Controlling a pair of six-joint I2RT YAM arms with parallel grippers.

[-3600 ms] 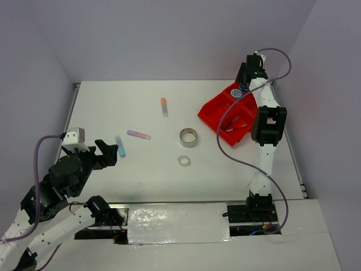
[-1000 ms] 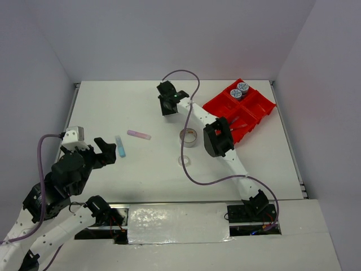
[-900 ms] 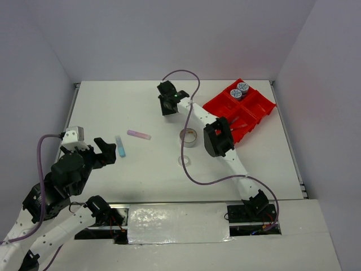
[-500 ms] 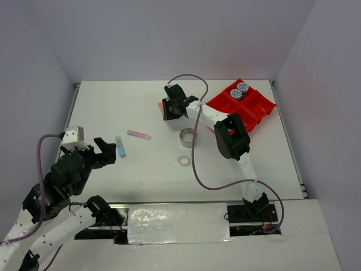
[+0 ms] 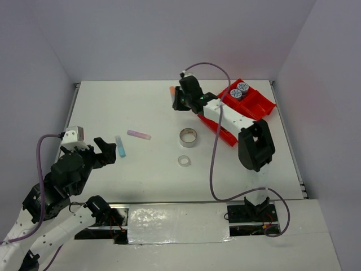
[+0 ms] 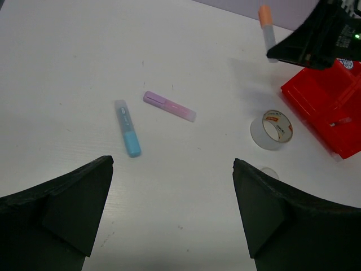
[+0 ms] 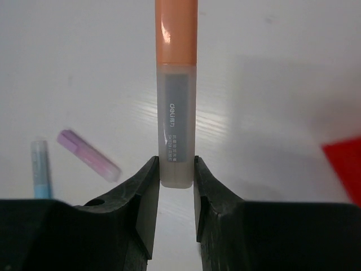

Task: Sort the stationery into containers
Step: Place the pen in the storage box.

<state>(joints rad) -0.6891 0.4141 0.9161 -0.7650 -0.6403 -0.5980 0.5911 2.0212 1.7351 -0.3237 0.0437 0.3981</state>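
Observation:
The tray compartment point(image 5: 259, 105) beside the round tubs is open and empty, so my right gripper should now bring the orange-capped tube over it and let go of the tube there.
My right gripper point(image 5: 179, 100) point(image 7: 176, 164) is shut on the grey end of an orange-capped tube point(image 5: 171, 90) point(image 7: 176, 84) and holds it above the table, just left of the red tray point(image 5: 264, 104) point(image 6: 321, 104). Two round tubs point(image 5: 239, 90) sit in the tray's far compartment. A blue tube point(image 5: 120, 146) point(image 6: 127, 135) and a pink tube point(image 5: 139, 134) point(image 6: 169, 105) lie on the table, with a silvery tape roll point(image 5: 188, 137) point(image 6: 272, 129) and a small clear tape ring point(image 5: 184, 161) further right. My left gripper point(image 5: 107, 151) point(image 6: 173, 161) is open and empty, near the blue tube.
The right arm crosses over the near part of the tray and hides some compartments. White walls close the table at the back and on both sides. Loose purple cables hang from both arms.
My right gripper has lifted the orange-capped tube off the table and carried it right, toward the red tray. The left arm has not moved.

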